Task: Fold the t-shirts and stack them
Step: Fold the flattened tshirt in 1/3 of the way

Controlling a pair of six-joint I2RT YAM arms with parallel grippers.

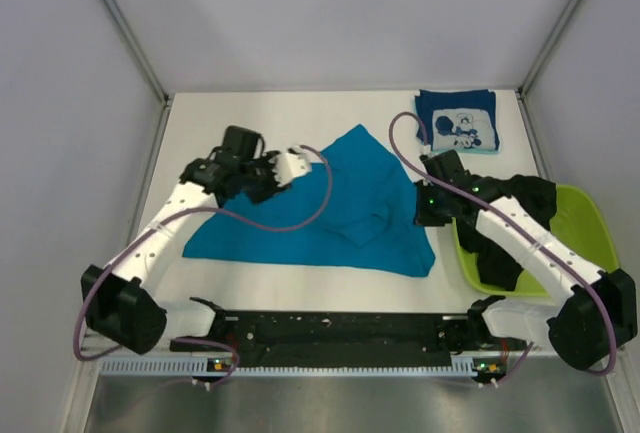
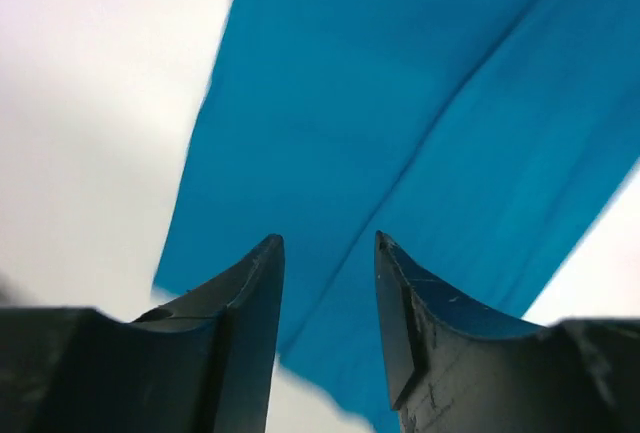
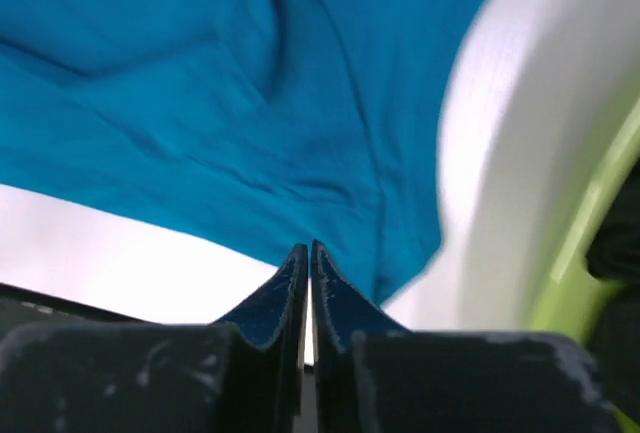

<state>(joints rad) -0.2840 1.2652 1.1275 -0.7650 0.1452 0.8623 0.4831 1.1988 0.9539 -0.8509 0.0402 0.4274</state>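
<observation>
The teal-blue t-shirt's folded flap (image 1: 379,215) is bunched up and crooked, so the robot's left gripper should pinch the flap's inner end (image 1: 337,230) before the right gripper pulls the flap's edge straight.
The teal-blue t-shirt (image 1: 330,203) lies partly folded in the middle of the table; it also fills the left wrist view (image 2: 420,103) and the right wrist view (image 3: 200,83). The navy t-shirt with white cartoon print (image 1: 457,123) lies folded at the back right. The black t-shirt (image 1: 510,253) sits in the lime-green basin (image 1: 590,223). My left gripper (image 1: 290,165) is open and empty over the teal shirt's upper left edge. My right gripper (image 1: 422,215) is shut and empty, above the shirt's right edge.
The lime-green basin stands at the right edge of the table, beside my right arm; its rim shows in the right wrist view (image 3: 590,223). Purple cables loop over both arms. Walls close in the table at the back and sides.
</observation>
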